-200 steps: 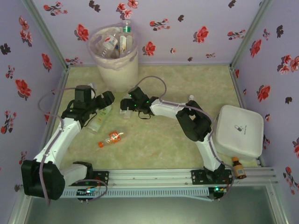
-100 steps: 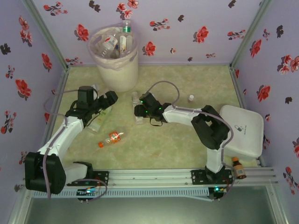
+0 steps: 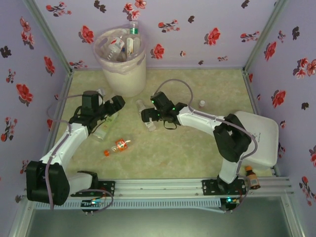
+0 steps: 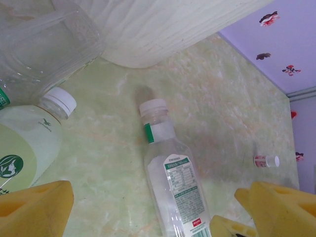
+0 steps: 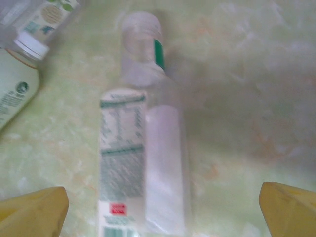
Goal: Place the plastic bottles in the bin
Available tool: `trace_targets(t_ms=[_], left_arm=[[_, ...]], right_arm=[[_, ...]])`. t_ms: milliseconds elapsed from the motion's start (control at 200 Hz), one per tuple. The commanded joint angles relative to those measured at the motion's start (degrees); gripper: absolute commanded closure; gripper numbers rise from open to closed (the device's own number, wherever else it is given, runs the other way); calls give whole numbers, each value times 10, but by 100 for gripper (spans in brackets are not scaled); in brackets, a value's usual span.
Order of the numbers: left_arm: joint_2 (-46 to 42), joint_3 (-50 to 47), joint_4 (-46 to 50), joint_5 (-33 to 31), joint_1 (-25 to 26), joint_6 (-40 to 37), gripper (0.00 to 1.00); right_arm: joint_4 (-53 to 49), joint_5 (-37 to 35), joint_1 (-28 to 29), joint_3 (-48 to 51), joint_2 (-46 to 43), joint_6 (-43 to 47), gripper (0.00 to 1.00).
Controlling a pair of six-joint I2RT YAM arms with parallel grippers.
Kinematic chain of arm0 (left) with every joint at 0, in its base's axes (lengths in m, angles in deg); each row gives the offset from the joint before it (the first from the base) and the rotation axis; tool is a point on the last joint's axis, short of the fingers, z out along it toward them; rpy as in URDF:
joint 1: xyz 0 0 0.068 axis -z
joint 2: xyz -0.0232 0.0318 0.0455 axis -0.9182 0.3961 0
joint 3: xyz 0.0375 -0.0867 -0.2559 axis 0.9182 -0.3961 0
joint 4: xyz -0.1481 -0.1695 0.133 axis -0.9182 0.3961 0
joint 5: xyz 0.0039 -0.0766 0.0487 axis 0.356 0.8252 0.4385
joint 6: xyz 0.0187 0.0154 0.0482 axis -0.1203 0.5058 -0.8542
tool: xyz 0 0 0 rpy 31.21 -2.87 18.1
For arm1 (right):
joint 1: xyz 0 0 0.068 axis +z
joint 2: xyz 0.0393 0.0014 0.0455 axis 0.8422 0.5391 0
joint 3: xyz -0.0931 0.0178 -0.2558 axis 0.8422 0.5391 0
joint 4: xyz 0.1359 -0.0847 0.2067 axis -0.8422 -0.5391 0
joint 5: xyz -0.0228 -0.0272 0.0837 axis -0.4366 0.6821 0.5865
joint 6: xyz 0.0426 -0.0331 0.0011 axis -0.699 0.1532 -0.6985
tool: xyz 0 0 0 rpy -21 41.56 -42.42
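Note:
The bin [image 3: 122, 71] is closer to my left gripper, so my right gripper should pick up the clear bottle by its body and hold out its neck end to my left gripper.
A clear plastic bottle [image 5: 143, 163] with a green-and-white label lies flat on the table [image 3: 197, 148]; it is also in the top view [image 3: 142, 105] and the left wrist view [image 4: 175, 182]. My right gripper [image 5: 163, 217] [image 3: 147, 116] hangs open just above it, one finger on each side. My left gripper [image 4: 158, 217] [image 3: 117, 102] stands open and empty to its left. A pale green bottle [image 4: 24, 148] [image 3: 104, 126] lies beneath the left arm, beside a crushed clear one [image 4: 44, 44]. An orange bottle [image 3: 117, 145] lies nearer. The bin [image 3: 121, 64] at the back left holds several bottles.
A white square box [image 3: 253, 138] sits at the right edge, with a small brown bottle [image 3: 252, 177] in front of it. A tiny bottle with a white cap [image 3: 201, 103] and a red-and-white label stands mid-table. The bin's wall [image 4: 163, 29] is close ahead of the left gripper. Flowered walls enclose the table.
My right gripper has shifted right, away from the left arm, and its elbow has swung right. The left gripper has edged down and right.

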Motion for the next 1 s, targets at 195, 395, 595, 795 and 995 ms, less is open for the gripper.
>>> trace_targets(t_ms=[195, 395, 595, 795, 995], left_arm=[[3, 3, 3, 5, -1, -13, 8], [5, 1, -11, 11, -1, 5, 7], [16, -41, -123, 56, -1, 98, 7], [34, -77, -224, 72, 4, 170, 4], [70, -76, -309, 88, 31, 206, 1]], right_arm=[[-84, -29, 21, -91, 117, 91, 1], [-96, -49, 20, -89, 113, 81, 12], [-24, -36, 20, -5, 35, 60, 31], [115, 3, 19, 124, -60, 35, 46], [294, 89, 23, 225, -117, 34, 51]])
